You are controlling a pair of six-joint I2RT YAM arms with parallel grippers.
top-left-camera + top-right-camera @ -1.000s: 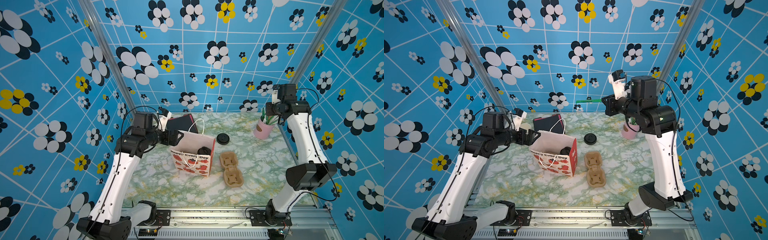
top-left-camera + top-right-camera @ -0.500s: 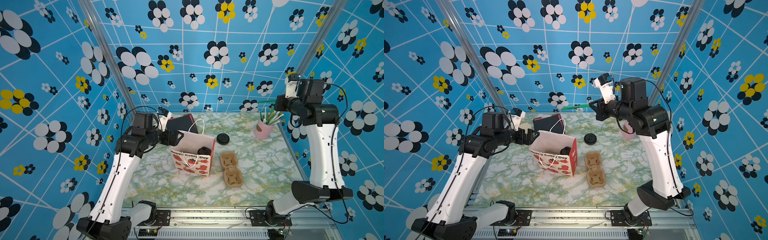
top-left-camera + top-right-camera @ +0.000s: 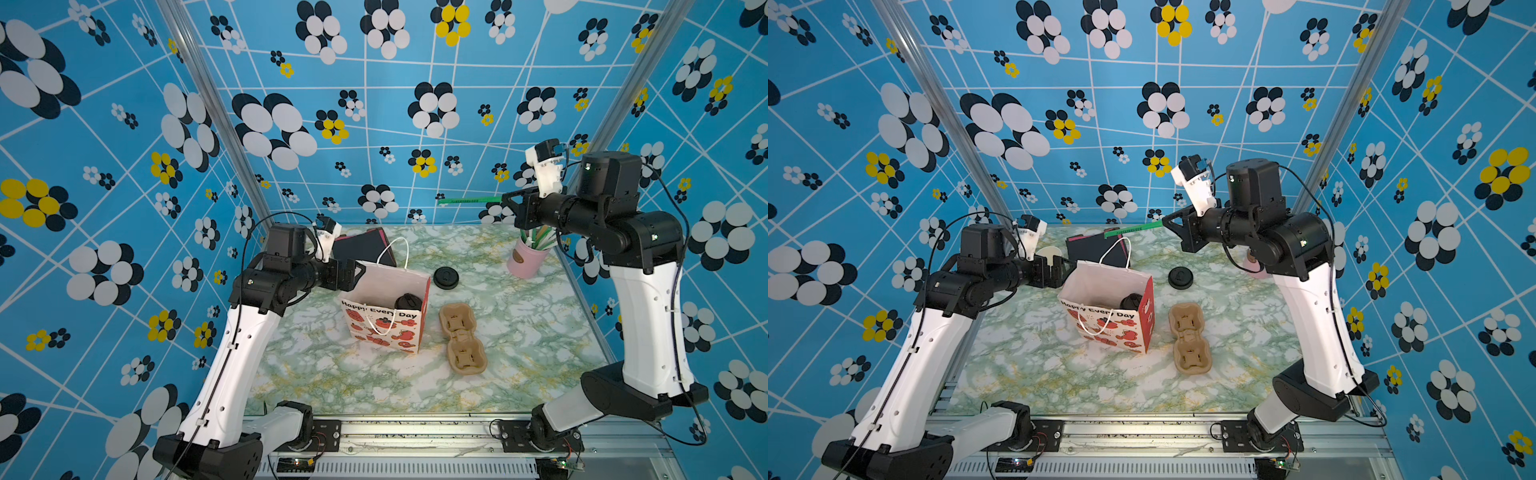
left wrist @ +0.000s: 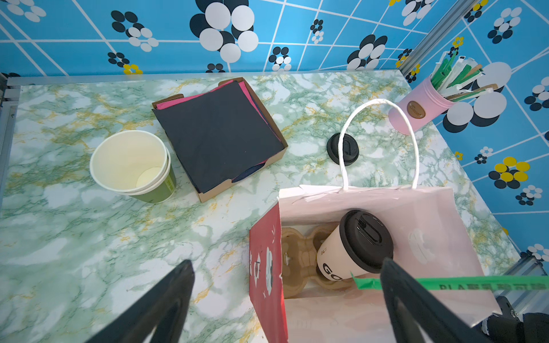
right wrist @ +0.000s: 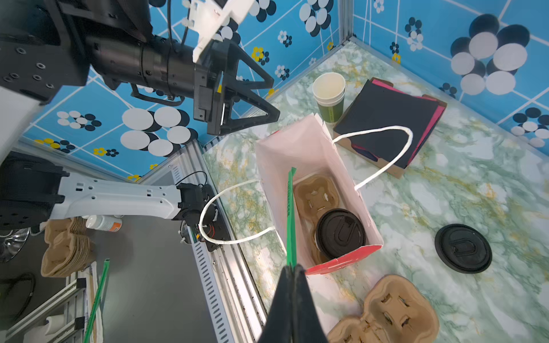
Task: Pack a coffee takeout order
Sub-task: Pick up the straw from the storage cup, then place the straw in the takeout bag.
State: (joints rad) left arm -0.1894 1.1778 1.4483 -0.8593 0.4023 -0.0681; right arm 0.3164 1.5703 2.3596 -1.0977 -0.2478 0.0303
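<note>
The green straw's loose end (image 3: pixel 1108 234) leads toward the gift bag's opening (image 3: pixel 1104 288), so my right gripper keeps going down and lets go of the straw beside the white cup.
The white paper cup (image 4: pixel 335 255), capped with a black lid (image 5: pixel 340 233), leans in a cardboard carrier inside the open gift bag (image 3: pixel 386 328). My right gripper (image 5: pixel 292 267) is shut on a green wrapped straw (image 5: pixel 291 208), held level above the bag. In a top view the straw (image 3: pixel 1133 228) points toward the left arm. My left gripper (image 4: pixel 285 264) is open by the bag's left side, gripping nothing. A loose black lid (image 3: pixel 446 277) lies behind the bag. The black napkin (image 4: pixel 217 133) tops a stack in its cardboard tray.
Stacked green cups (image 4: pixel 133 166) stand at the back left beside the napkin tray. A pink holder (image 3: pixel 525 259) with more straws stands at the back right. An empty cardboard cup carrier (image 3: pixel 461 338) lies right of the bag.
The right arm swung from the pink holder at the back right toward the middle, carrying the green straw over the bag. The left arm stayed put.
</note>
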